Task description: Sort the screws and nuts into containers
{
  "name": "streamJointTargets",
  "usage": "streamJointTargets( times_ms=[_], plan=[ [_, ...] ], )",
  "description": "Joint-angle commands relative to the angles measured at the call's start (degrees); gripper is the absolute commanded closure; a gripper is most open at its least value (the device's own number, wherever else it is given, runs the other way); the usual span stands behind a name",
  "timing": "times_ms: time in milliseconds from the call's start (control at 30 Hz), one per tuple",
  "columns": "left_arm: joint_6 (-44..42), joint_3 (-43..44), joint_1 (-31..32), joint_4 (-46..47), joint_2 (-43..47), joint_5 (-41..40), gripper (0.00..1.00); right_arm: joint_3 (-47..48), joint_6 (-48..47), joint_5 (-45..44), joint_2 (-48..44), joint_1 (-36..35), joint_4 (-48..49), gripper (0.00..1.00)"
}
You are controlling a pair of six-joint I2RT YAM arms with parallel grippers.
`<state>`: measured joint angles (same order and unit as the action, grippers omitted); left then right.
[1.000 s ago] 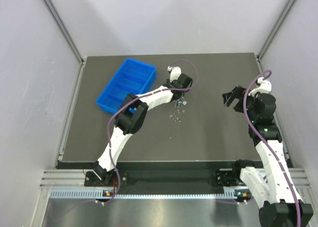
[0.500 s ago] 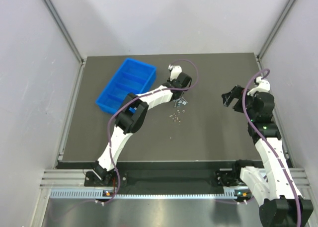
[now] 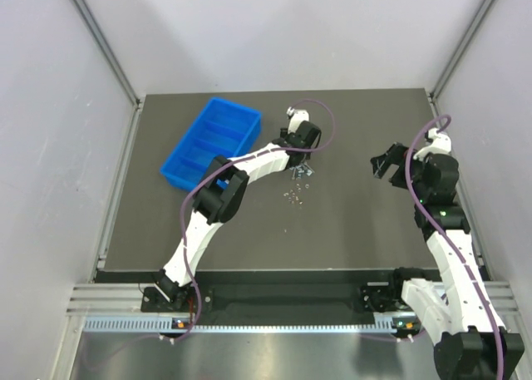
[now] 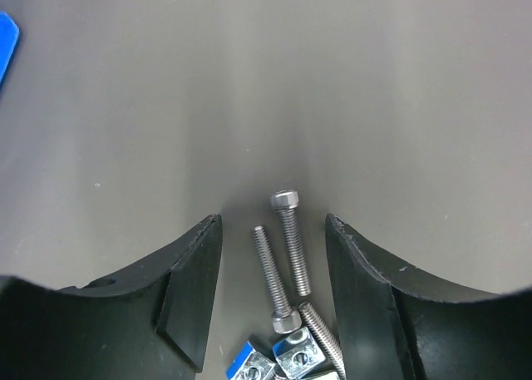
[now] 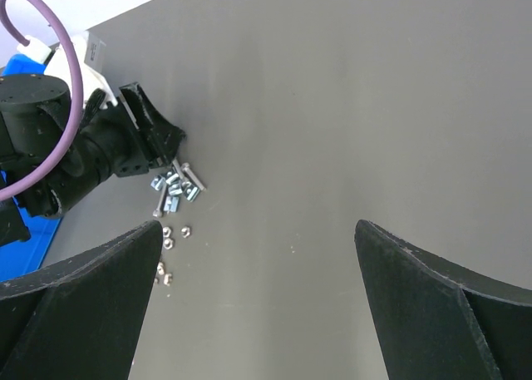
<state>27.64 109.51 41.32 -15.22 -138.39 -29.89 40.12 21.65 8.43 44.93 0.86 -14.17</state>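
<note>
Silver screws lie side by side between my left gripper's fingers. Next, I shift over and grip only the screw whose head is farthest from the nuts.
My left gripper is open, low over the dark table, its fingers on either side of silver screws that lie on the mat with square nuts just in front of them. In the top view it hovers at the near-centre pile of screws, with loose nuts just below. The blue four-compartment tray lies to its left. My right gripper is open and empty, held above the table at the right; its wrist view shows the pile and nuts far off.
Grey walls and aluminium frame posts close in the dark table. The table's front edge and rail run along the bottom. The left arm's purple cable loops above the wrist.
The left gripper has shifted slightly to the right over the screw pile. The right arm has barely moved.
</note>
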Motion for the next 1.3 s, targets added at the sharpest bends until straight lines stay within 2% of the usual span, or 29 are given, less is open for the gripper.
streamJointTargets(
  times_ms=[0, 333, 533, 967, 1033, 1067, 1200, 1267],
  plan=[
    [-3.6, 0.7, -0.4, 0.7, 0.9, -0.7, 0.42, 1.3, 0.2, 0.1, 0.2, -0.4, 1.1, 0.0],
    [-7.1, 2.6, 0.1, 3.7, 0.6, 1.1, 0.43, 1.5, 0.1, 0.2, 0.7, -0.4, 1.0, 0.0],
    [-8.0, 2.6, 0.7, 4.6, -0.3, 1.4, 0.51, 1.5, 0.1, 0.2, 1.0, -0.4, 1.0, 0.0],
    [-8.6, 4.7, 0.7, 3.8, -3.0, 1.4, 0.57, 1.6, 0.1, 0.2, 1.1, -0.4, 0.6, 0.0],
    [-8.3, 4.9, 0.7, 3.3, -3.2, 1.6, 0.64, 1.7, 0.1, 0.2, 1.1, -0.4, 0.5, 0.0],
    [-8.2, 4.9, 0.7, 3.1, -3.3, 1.8, 0.73, 1.7, 0.1, 0.1, 1.1, -0.4, 0.5, 0.0],
    [-7.9, 4.7, 0.7, 1.9, -3.3, 1.7, 0.86, 1.7, 0.2, 0.2, 0.9, -0.4, 0.3, 0.0],
    [-7.7, 4.3, 0.7, 1.2, -3.1, 1.3, 1.0, 1.7, 0.2, 0.1, 0.9, -0.4, 0.2, 0.0]
  ],
)
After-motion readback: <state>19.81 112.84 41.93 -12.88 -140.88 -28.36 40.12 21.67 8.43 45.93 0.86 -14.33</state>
